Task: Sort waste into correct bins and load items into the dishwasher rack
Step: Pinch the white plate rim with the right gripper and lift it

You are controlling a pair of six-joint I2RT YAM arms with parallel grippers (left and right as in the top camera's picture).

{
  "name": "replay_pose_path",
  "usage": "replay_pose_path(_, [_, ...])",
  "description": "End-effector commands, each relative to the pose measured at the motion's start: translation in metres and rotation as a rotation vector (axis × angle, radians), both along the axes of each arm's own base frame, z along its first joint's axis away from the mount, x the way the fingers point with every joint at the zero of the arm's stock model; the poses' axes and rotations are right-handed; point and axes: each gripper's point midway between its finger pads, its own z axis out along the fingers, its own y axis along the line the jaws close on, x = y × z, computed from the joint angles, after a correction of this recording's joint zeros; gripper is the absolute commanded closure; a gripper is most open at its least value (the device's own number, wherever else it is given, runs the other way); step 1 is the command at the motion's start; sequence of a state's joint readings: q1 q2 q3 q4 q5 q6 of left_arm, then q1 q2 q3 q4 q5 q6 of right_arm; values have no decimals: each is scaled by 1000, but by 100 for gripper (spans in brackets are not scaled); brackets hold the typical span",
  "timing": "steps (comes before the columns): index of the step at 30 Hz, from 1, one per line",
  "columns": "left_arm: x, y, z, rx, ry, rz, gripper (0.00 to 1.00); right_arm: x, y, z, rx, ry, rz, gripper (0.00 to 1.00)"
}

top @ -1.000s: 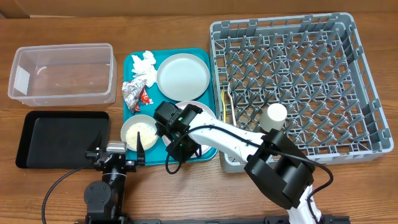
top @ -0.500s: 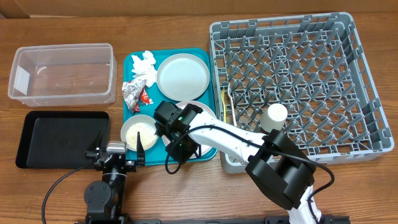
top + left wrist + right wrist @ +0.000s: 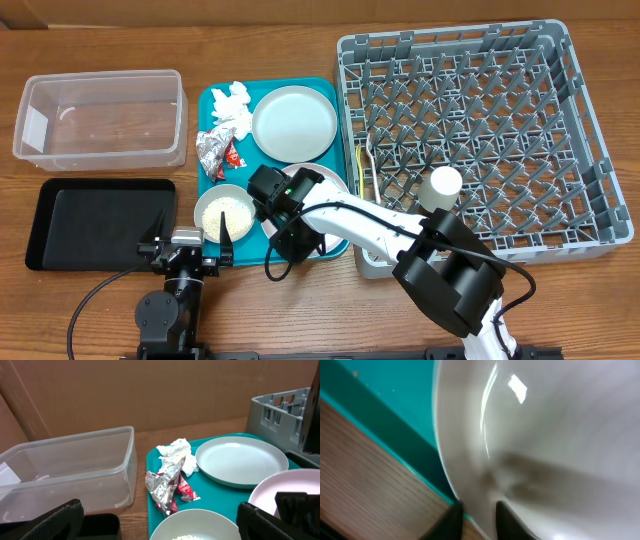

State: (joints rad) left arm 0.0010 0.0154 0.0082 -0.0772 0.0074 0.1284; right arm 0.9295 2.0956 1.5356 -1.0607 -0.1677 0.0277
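Note:
The pink plate's rim (image 3: pixel 472 524) crosses my right gripper's fingers at a slant, so next I open them, align them with it and pinch it squarely before lifting.
My right gripper (image 3: pixel 288 240) is at the near-left rim of the pink plate (image 3: pixel 335 185) on the teal tray (image 3: pixel 250 166). In the right wrist view its fingers (image 3: pixel 476 510) straddle the plate's (image 3: pixel 545 435) rim, one outside and one on the inner face, slightly open. My left gripper (image 3: pixel 194 232) is open and empty, raised beside the grey bowl (image 3: pixel 224 212) of rice. The pale green plate (image 3: pixel 294 121), napkins (image 3: pixel 232 105), foil wrapper (image 3: pixel 212 150) and sachet (image 3: pixel 233 155) lie on the tray. The white cup (image 3: pixel 441 186) and yellow utensil (image 3: pixel 362 165) are in the rack (image 3: pixel 590 150).
The clear tub (image 3: pixel 180 120) stands at the far left and holds nothing. The black tray (image 3: pixel 100 222) lies in front of it, beside my left gripper. The right arm stretches across the tray's near edge. Bare wood (image 3: pixel 365 490) shows just outside the teal tray (image 3: pixel 385 405).
My right gripper has shifted slightly to the right and nearer along the pink plate's rim. The left arm and all other things have not moved.

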Motion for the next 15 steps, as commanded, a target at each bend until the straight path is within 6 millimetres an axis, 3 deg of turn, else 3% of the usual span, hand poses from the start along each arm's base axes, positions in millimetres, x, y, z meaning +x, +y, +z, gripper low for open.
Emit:
replay_pose_path(1, [0,2,-1,-17,0,11,0,5,9,5,26,-26,20,67])
replay_pose_path(11, [0,2,-1,-17,0,11,0,8,22,7,82,-48,48,63])
replay_pose_path(15, [0,2,-1,-17,0,11,0,11,29,7,107,-66,50,69])
